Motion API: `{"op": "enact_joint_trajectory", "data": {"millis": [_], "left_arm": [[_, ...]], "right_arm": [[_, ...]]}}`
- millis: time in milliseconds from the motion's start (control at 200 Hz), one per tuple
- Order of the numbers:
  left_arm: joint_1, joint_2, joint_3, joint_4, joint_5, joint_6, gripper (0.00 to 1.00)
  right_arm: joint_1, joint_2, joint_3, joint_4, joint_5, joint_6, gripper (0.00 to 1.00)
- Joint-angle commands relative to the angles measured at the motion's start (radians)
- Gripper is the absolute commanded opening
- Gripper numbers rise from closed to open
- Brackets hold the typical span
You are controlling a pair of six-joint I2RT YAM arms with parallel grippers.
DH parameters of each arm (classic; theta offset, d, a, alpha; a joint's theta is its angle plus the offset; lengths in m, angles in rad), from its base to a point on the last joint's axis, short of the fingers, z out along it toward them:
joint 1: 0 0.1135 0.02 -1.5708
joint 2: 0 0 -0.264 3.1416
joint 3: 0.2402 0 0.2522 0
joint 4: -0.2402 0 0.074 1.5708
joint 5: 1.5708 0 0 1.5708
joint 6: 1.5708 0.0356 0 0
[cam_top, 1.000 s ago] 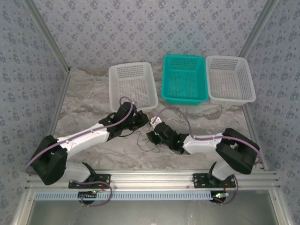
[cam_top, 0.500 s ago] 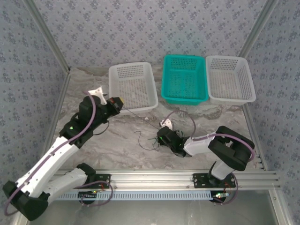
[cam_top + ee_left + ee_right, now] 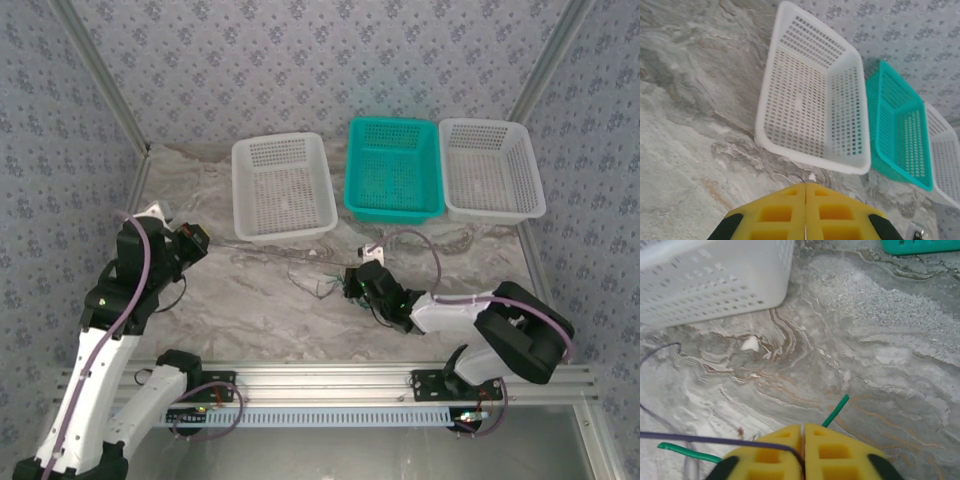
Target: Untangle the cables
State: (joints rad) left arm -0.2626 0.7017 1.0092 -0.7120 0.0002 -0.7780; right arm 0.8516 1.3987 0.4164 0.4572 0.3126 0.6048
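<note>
The thin dark cable (image 3: pixel 282 253) is stretched tight from my left gripper to the tangle at my right gripper, so my left gripper should move back and take hold next to the tangle (image 3: pixel 329 283).
The cables (image 3: pixel 322 286) lie as a small tangle of thin strands on the marble table, left of my right gripper (image 3: pixel 352 282). One thin dark cable (image 3: pixel 270 252) runs taut from the tangle to my left gripper (image 3: pixel 198 240), which is shut on it. In the left wrist view the yellow fingertips (image 3: pixel 790 200) are pressed together, with a dark strand (image 3: pixel 801 178) coming out at the tip. In the right wrist view my right gripper (image 3: pixel 803 427) is shut on a purple cable (image 3: pixel 715 441) that enters the seam from the left. A green cable (image 3: pixel 836 411) pokes out just beyond its tip.
Three baskets stand in a row at the back: a white one (image 3: pixel 284 186), a teal one (image 3: pixel 394 170) and another white one (image 3: pixel 490 170). The left white basket (image 3: pixel 710 280) sits close ahead of the right gripper. A metal frame borders the table.
My left arm has swung back to the left, away from the tangle, drawing one cable taut. The right gripper has closed on the purple cable and shifted slightly right.
</note>
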Motion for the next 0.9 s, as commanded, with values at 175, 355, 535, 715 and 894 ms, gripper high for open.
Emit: {"op": "enact_joint_trajectory", "data": {"millis": [175, 355, 535, 715, 894], "left_arm": [[0.030, 0.007, -0.320, 0.390, 0.209, -0.035, 0.02], [-0.008, -0.050, -0.444, 0.455, 0.239, 0.046, 0.41], [-0.100, -0.123, -0.410, 0.527, 0.203, 0.209, 0.76], [-0.454, -0.005, -0.316, 0.610, 0.163, 0.599, 0.77], [-0.726, 0.228, -0.238, 0.633, 0.054, 0.916, 0.76]], "right_arm": [[-0.062, -0.208, -0.005, -0.285, -0.049, -0.214, 0.00], [-0.087, -0.379, 0.036, -0.350, -0.175, -0.391, 0.00], [-0.146, -0.417, 0.106, -0.444, -0.261, -0.506, 0.00], [-0.170, -0.414, 0.170, -0.476, -0.351, -0.568, 0.00], [-0.176, -0.420, 0.211, -0.511, -0.451, -0.604, 0.00]]}}
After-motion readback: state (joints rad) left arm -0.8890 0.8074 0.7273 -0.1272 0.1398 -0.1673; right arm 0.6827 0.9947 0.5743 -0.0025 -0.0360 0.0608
